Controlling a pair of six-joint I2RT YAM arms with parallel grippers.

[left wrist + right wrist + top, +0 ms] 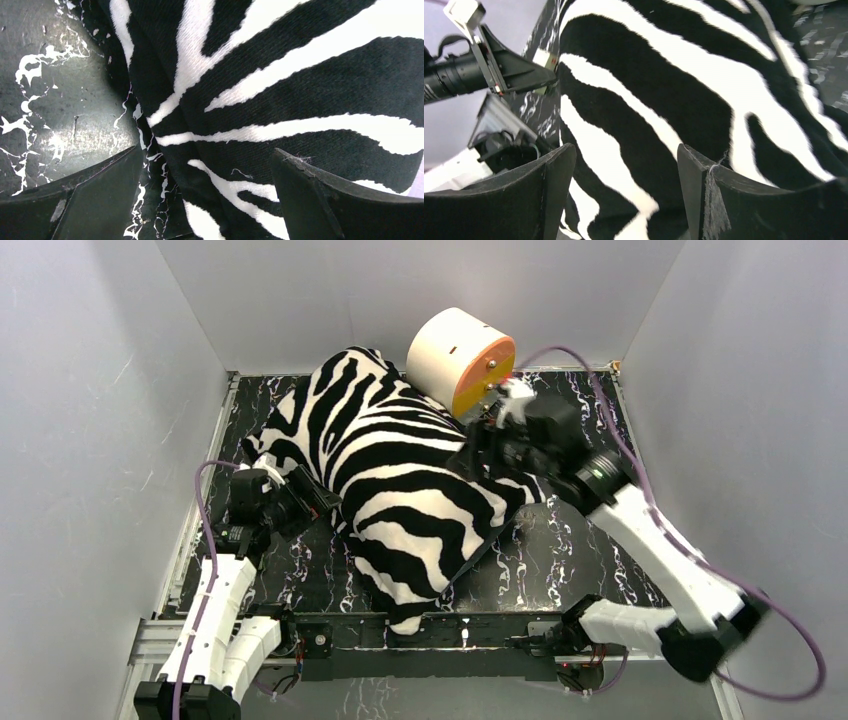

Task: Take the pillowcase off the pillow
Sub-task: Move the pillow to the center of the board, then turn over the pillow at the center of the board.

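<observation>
The robot's left gripper has the striped edge of the pillowcase [167, 140] between its open fingers, so it should move in next until they close on that edge [186, 172].
The zebra-striped pillowcase [400, 480] lies diagonally across the dark marbled table, plump and full. The white pillow is hidden inside it. My left gripper [320, 502] is open at the pillowcase's left edge; in the left wrist view [207, 165] its jaws stand wide apart over the striped fabric [280, 90] where it meets the table. My right gripper [478, 455] is open at the pillowcase's right side, near the far end; in the right wrist view [624, 165] its jaws straddle striped fabric [664, 85] without closing on it.
A cream-and-orange cylinder [460, 360] lies at the back, touching the pillowcase's far end, just behind my right wrist. White walls enclose the table on three sides. Bare marbled table [590, 550] shows at the front right and a strip [215, 540] on the left.
</observation>
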